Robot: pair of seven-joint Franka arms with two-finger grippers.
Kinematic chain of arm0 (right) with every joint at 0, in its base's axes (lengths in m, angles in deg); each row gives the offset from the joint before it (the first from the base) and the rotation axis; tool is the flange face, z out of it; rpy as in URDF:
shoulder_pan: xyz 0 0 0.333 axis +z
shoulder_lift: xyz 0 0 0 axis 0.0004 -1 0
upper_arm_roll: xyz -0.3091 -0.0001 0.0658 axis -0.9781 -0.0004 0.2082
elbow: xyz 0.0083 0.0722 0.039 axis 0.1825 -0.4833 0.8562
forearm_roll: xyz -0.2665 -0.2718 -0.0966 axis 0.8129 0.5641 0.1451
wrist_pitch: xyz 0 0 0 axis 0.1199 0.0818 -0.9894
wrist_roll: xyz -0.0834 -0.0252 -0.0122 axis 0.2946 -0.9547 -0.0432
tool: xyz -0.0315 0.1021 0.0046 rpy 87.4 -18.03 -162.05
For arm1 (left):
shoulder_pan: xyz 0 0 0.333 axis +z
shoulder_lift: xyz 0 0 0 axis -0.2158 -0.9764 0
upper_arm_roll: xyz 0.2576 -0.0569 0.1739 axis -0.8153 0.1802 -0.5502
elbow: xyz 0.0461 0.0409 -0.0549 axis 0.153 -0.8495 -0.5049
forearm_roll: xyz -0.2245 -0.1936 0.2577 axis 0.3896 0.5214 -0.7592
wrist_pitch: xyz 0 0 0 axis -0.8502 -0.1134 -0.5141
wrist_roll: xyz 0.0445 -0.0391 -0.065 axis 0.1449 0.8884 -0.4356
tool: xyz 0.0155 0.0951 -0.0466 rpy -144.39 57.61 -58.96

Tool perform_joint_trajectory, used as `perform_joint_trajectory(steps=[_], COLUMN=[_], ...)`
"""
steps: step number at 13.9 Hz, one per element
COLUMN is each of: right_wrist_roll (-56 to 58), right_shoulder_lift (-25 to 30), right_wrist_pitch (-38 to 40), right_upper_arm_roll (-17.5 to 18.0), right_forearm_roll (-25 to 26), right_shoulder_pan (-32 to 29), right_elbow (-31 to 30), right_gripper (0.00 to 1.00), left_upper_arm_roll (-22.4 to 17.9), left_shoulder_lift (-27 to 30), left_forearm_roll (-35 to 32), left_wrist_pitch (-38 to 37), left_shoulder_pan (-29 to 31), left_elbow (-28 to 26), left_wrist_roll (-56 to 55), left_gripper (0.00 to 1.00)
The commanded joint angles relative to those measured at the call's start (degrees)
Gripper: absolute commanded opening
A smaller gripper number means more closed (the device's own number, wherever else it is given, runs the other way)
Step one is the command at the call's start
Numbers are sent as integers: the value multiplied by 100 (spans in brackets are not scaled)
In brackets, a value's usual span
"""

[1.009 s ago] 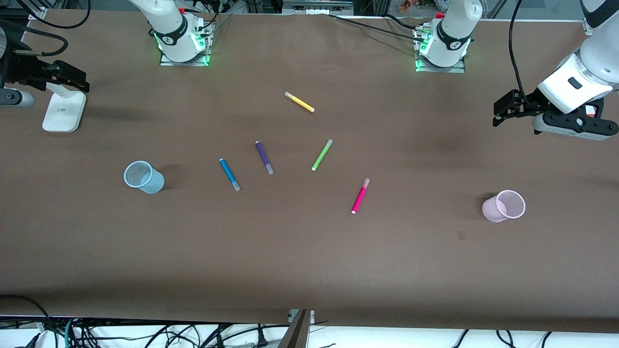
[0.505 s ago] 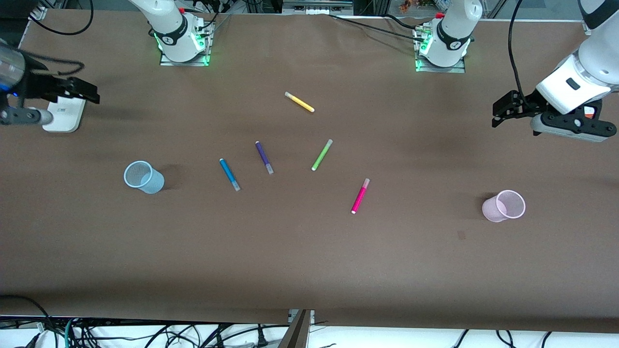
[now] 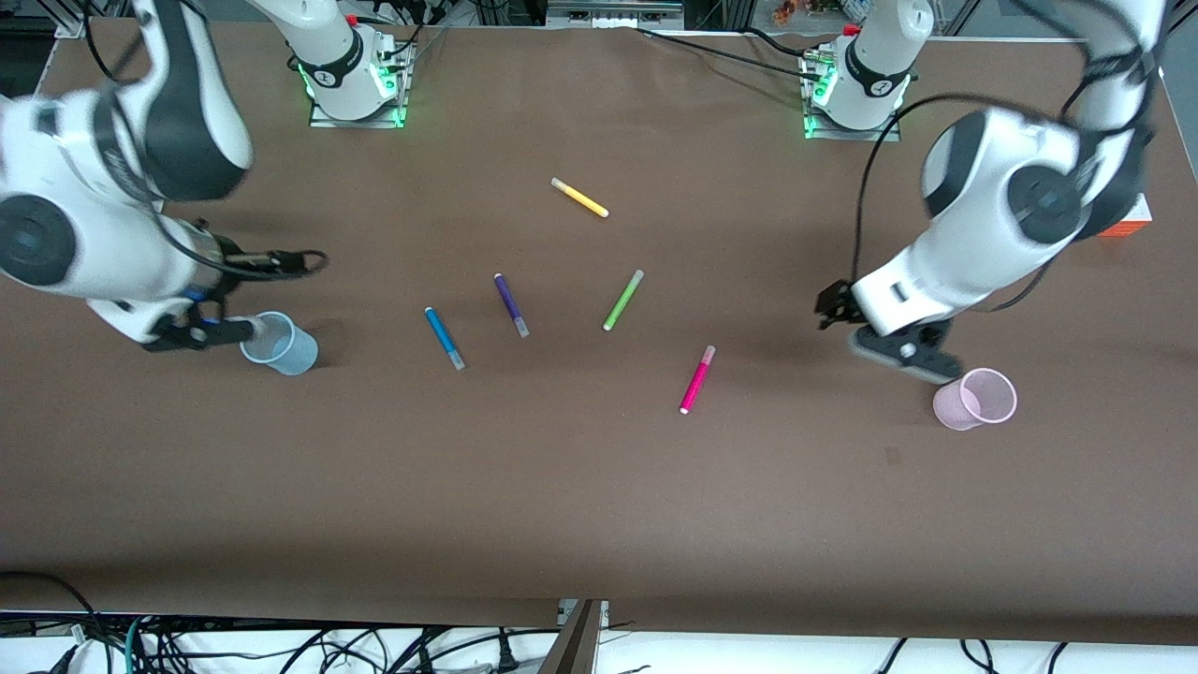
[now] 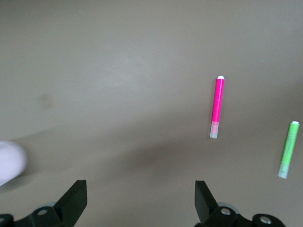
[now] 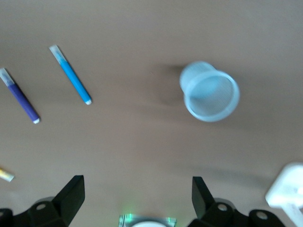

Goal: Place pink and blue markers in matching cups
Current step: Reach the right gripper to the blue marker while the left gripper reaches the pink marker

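The blue marker (image 3: 445, 339) should lean against the cup's rim when the robot drops it into the pale blue cup, because the cup's opening (image 3: 270, 337) is far wider than the marker.
The pink marker (image 3: 697, 379) lies flat near the table's middle, and it also shows in the left wrist view (image 4: 217, 108). The blue marker (image 3: 444, 337) lies toward the right arm's end, also in the right wrist view (image 5: 71, 74). The pale blue cup (image 3: 279, 344) stands upright at the right arm's end, and shows again from the right wrist (image 5: 209, 91). The pale pink cup (image 3: 975, 399) stands at the left arm's end, its edge just in the left wrist view (image 4: 9, 161). My left gripper (image 3: 829, 305) (image 4: 140, 198) is open and empty over bare table between the pink marker and pink cup. My right gripper (image 3: 299, 262) (image 5: 137, 198) is open and empty beside the blue cup.
A dark purple pen (image 3: 511, 304), a lime green pen (image 3: 622, 300) and a yellow pen (image 3: 579, 197) lie among the markers. A white block (image 5: 289, 191) sits near the blue cup. A multicoloured cube (image 3: 1123, 221) sits near the table's right edge, partly hidden behind the left arm.
Both arms have swung in from the table's ends and lowered. The right gripper has come beside the blue cup, the left toward the pink cup. Markers and cups have not moved.
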Motion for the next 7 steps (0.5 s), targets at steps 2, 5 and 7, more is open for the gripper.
perform_joint_trajectory(steps=[2,5,7], right_wrist_roll=[27,27,36], right_shoulder_lift=[-810,-1382,-1690], right_wrist_pitch=[-788,-1396,-1634], right_upper_arm_roll=[-19,-19,-19], right_forearm_roll=[-55,-125,-309], right_shoulder_pan=[429,720,843], right_elbow=[98,98,98], right_gripper=[100,100,100], left_upper_arm_roll=[200,191,191], left_shoulder_lift=[-872,-1488,-1691], left_forearm_roll=[79,-323,-710], left_wrist_pitch=[877,1529,1670], left_shoulder_pan=[-376,-685,-843], left_elbow=[100,135,152], left_wrist_roll=[-724,-1313,-1727], left_gripper=[100,100,100])
